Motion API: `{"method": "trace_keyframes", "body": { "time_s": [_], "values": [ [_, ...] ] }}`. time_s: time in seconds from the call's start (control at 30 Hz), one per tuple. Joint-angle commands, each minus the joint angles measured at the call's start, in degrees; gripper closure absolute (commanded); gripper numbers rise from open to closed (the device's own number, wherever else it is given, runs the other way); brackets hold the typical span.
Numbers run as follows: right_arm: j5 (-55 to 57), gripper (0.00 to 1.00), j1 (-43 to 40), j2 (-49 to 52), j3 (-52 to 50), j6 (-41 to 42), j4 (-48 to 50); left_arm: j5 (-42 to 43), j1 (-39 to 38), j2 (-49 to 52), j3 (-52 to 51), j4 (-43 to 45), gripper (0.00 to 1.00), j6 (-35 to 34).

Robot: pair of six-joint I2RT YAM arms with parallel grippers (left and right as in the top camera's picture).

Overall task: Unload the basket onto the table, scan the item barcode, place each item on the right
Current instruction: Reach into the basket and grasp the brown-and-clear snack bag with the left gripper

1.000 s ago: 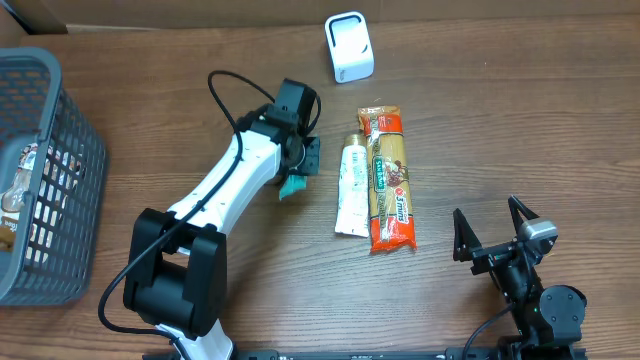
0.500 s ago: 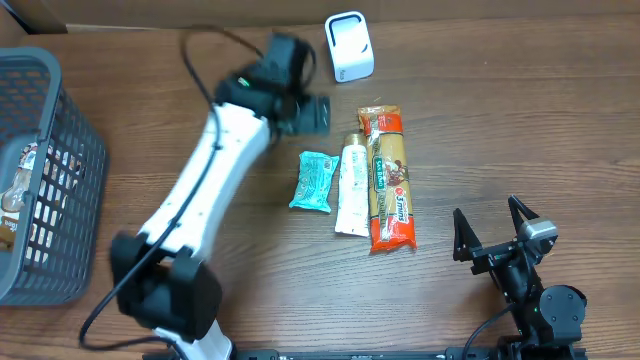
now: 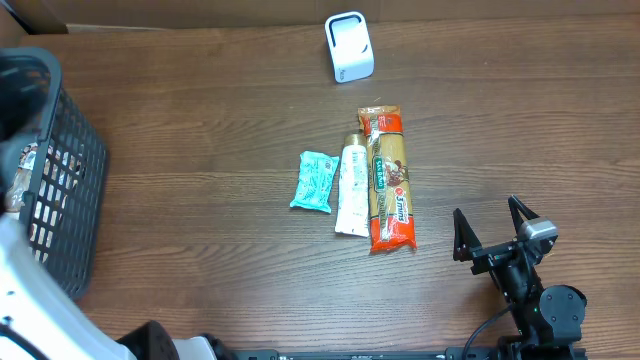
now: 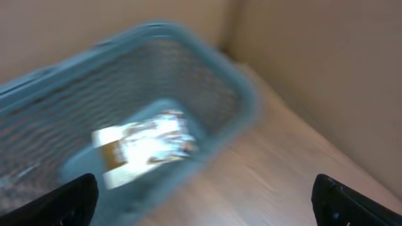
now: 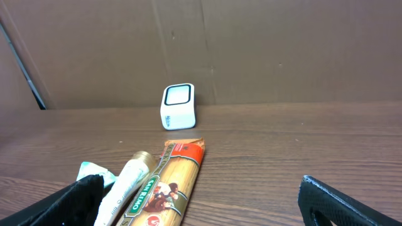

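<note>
My left gripper keeps going down with open fingers, then closes across the item's middle (image 4: 149, 143), because the shiny wrapped item is lying loose on the grey basket's bottom (image 4: 81, 169).
Three items lie side by side mid-table: a teal packet (image 3: 315, 181), a white tube (image 3: 351, 186) and an orange pasta packet (image 3: 388, 178). The white scanner (image 3: 349, 46) stands at the back, also in the right wrist view (image 5: 178, 106). My left gripper (image 4: 204, 201) is open and empty, blurred with motion, looking down into the grey basket (image 4: 188, 44), where a shiny wrapped item (image 4: 147, 144) lies. Open and empty too, my right gripper (image 3: 490, 232) sits near the front right, facing the pasta packet (image 5: 164, 188) and the tube (image 5: 125, 182).
The basket (image 3: 70, 200) stands at the table's left edge with one packet inside. The left arm (image 3: 20, 290) is a white blur at the lower left. A cardboard wall runs along the back.
The left gripper let go of the teal packet, which now lies beside the tube. The arm swung fast to the left, over the basket. The right arm has not moved.
</note>
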Motion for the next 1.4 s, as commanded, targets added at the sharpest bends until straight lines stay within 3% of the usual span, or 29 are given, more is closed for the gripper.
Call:
{"method": "trace_keyframes", "body": {
  "time_s": [0.0,0.17,0.3,0.67,1.0,1.37],
  "values": [
    [0.0,0.00,-0.1,-0.4,-0.6,0.2,0.4,4.5,11.1,3.4,-3.7,0.5,0.00,-2.9],
    [0.0,0.00,-0.1,-0.4,-0.6,0.2,0.4,6.7,16.8,8.3,-10.0,6.3,0.01,-3.8],
    [0.0,0.00,-0.1,-0.4,-0.6,0.2,0.4,6.6,16.5,13.9,-13.6,10.4,0.00,8.1],
    [0.0,0.00,-0.1,-0.4,-0.6,0.2,0.4,13.2,16.7,25.7,-14.8,12.1,0.00,24.8],
    [0.0,0.00,-0.1,-0.4,-0.6,0.2,0.4,11.5,16.7,34.2,-14.8,11.8,0.00,28.5],
    [0.0,0.00,-0.1,-0.4,-0.6,0.2,0.4,11.5,15.8,41.9,-14.8,19.5,0.00,34.2]
  ]
}}
